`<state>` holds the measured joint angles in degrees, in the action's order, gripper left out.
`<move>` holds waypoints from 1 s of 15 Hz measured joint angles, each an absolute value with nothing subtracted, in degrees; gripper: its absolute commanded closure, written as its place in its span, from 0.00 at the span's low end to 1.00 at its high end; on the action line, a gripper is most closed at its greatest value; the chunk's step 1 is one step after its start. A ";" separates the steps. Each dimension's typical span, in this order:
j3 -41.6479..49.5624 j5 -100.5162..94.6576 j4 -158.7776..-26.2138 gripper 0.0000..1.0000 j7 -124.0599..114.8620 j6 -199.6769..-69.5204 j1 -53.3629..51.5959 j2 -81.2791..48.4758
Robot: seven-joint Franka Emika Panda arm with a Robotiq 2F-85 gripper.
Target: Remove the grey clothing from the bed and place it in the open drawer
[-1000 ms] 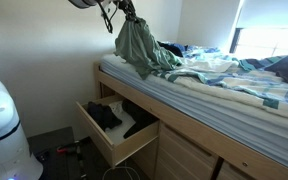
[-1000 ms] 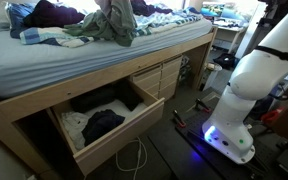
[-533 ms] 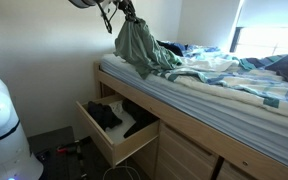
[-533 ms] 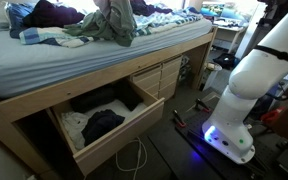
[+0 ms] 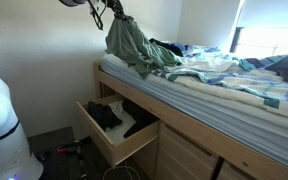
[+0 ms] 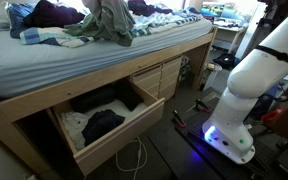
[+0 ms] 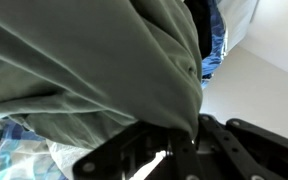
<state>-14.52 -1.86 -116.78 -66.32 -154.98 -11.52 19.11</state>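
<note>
The grey clothing's lower folds (image 5: 148,62) are lying on the bed, so next my gripper pulls the clothing past the bed's edge first and then lowers it into the open drawer (image 5: 121,125).
The grey-green clothing (image 5: 134,45) hangs from my gripper (image 5: 116,17) above the bed's near edge, its lower folds still resting on the mattress. It also shows in an exterior view (image 6: 106,20) at the top of the frame. In the wrist view the cloth (image 7: 94,70) fills most of the picture and is pinched between the black fingers (image 7: 174,128). The open drawer (image 5: 109,125) juts out below the bed with dark clothes in it; it shows in an exterior view (image 6: 99,125) too.
The bed (image 5: 214,85) carries rumpled striped sheets and other clothes (image 6: 49,15). Closed drawers (image 6: 154,78) lie beside the open one. The robot's white base (image 6: 239,100) stands on the floor, with a cable (image 6: 134,155) nearby. A white object (image 5: 4,125) stands by the wall.
My gripper has moved slightly toward the wall with the clothing, the cloth still draping on the bed much as before.
</note>
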 measured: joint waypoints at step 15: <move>-22.53 -0.45 -117.14 0.97 -64.31 -145.08 -12.44 32.26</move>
<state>-22.53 -0.45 -117.14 -64.31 -145.08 -12.44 32.26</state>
